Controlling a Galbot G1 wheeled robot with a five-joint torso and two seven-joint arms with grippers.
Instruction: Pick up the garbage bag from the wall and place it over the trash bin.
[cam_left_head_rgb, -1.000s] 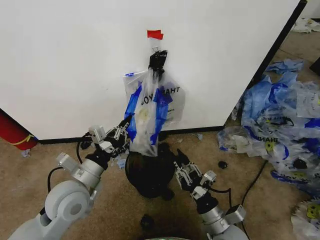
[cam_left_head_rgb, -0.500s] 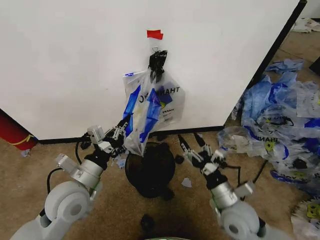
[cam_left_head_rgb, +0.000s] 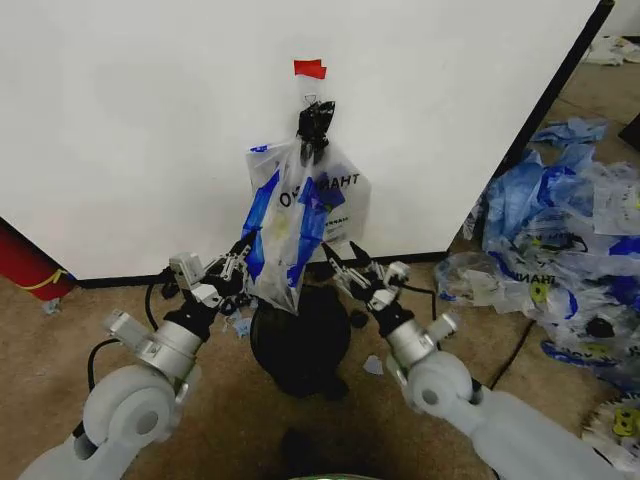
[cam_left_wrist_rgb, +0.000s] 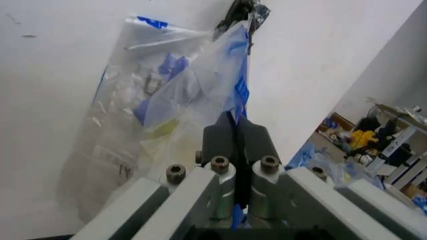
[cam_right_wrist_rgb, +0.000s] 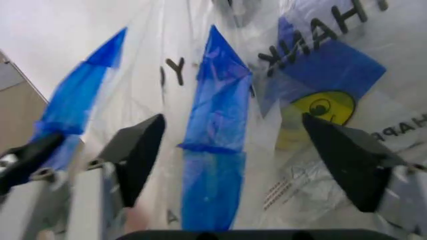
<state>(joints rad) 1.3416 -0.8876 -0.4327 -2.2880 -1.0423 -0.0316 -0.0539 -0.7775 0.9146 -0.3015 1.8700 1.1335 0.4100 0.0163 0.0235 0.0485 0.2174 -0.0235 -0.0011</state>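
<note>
Printed plastic (cam_left_head_rgb: 349, 197) is spread out flat behind the garbage bag (cam_left_head_rgb: 289, 230), so another bag will still hang on the wall when I pull the garbage bag down.
The garbage bag (cam_left_head_rgb: 300, 215), see-through with blue handles and dark lettering, hangs on the white wall (cam_left_head_rgb: 130, 130) under a red tape piece (cam_left_head_rgb: 309, 68). A small black bag (cam_left_head_rgb: 315, 122) is bunched at its top. My left gripper (cam_left_head_rgb: 238, 264) is shut on the bag's lower left edge; in the left wrist view blue plastic runs between the closed fingers (cam_left_wrist_rgb: 235, 131). My right gripper (cam_left_head_rgb: 351, 266) stands open at the bag's lower right. In the right wrist view its fingers (cam_right_wrist_rgb: 137, 150) flank a blue handle strip (cam_right_wrist_rgb: 217, 140) of the garbage bag (cam_right_wrist_rgb: 313, 85). The black mesh trash bin (cam_left_head_rgb: 300, 342) sits directly below.
A red cylinder (cam_left_head_rgb: 25, 265) leans at the wall's left end. A heap of blue and clear plastic bags (cam_left_head_rgb: 570, 235) covers the carpet to the right. Small dark scraps (cam_left_head_rgb: 442, 329) lie beside the bin. The wall's black base strip (cam_left_head_rgb: 420, 258) runs behind the bin.
My right arm has moved up from beside the bin to the bag's lower right, fingers open. The left gripper has kept its hold on the bag's edge.
</note>
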